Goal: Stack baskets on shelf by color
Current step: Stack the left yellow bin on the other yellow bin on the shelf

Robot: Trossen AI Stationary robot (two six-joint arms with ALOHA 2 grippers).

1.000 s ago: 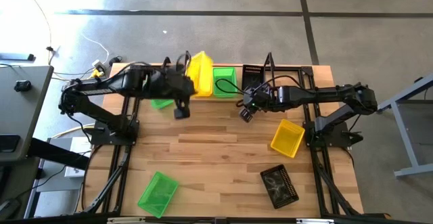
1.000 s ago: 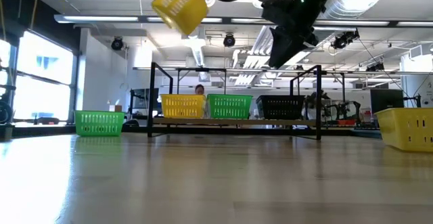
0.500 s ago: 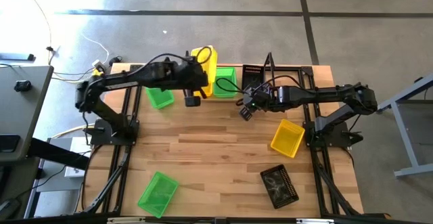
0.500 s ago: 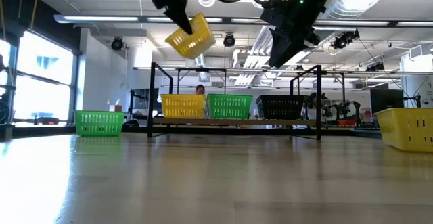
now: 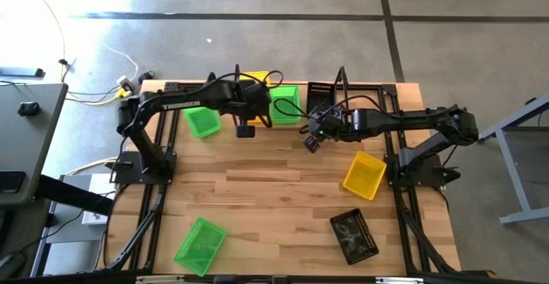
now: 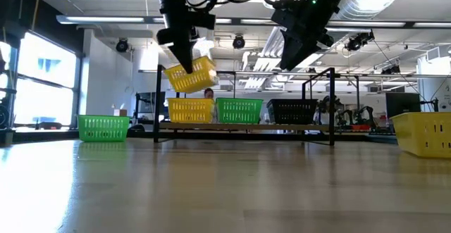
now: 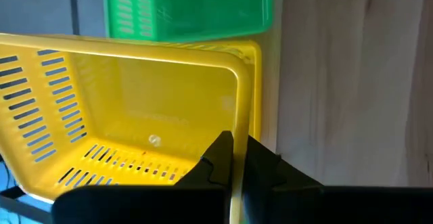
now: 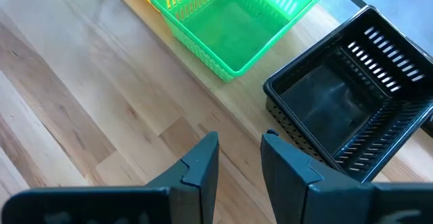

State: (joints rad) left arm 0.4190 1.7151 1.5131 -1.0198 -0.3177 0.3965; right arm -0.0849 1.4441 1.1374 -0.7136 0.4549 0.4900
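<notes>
My left gripper should keep going down until the yellow basket in my left gripper [image 6: 197, 77], hanging open side up just over the shelf's yellow basket [image 6: 190, 111], sits inside it.
A yellow basket [image 6: 192, 75] hangs tilted under my left gripper [image 6: 185, 65], which is shut on it. It hangs just above a second yellow basket [image 6: 190, 110] that stands on the shelf [image 6: 246, 127]. A green basket [image 5: 286, 104] and a black basket [image 5: 320, 93] stand on the shelf to its right. My right gripper [image 5: 310, 140] hovers open and empty above the table in front of the shelf, near the black basket [image 8: 352, 109]. My left gripper pinches one side wall of the yellow basket at its rim [image 7: 237, 149], with one finger [image 7: 218, 155] inside the basket and the other outside. The fingers slant down from above. The basket hangs clear of everything, tilted, its open side up.
On the table are a green basket [image 5: 203, 121] left of the shelf, another green basket [image 5: 200, 243] at the near left, a yellow basket [image 5: 364, 174] at the right, and a black basket [image 5: 353, 236] at the near right. The middle of the table has free room.
My left gripper has carried the yellow basket down and toward the shelf at the far edge. The basket has come from high above to just over the shelf's yellow basket and has turned as it came.
</notes>
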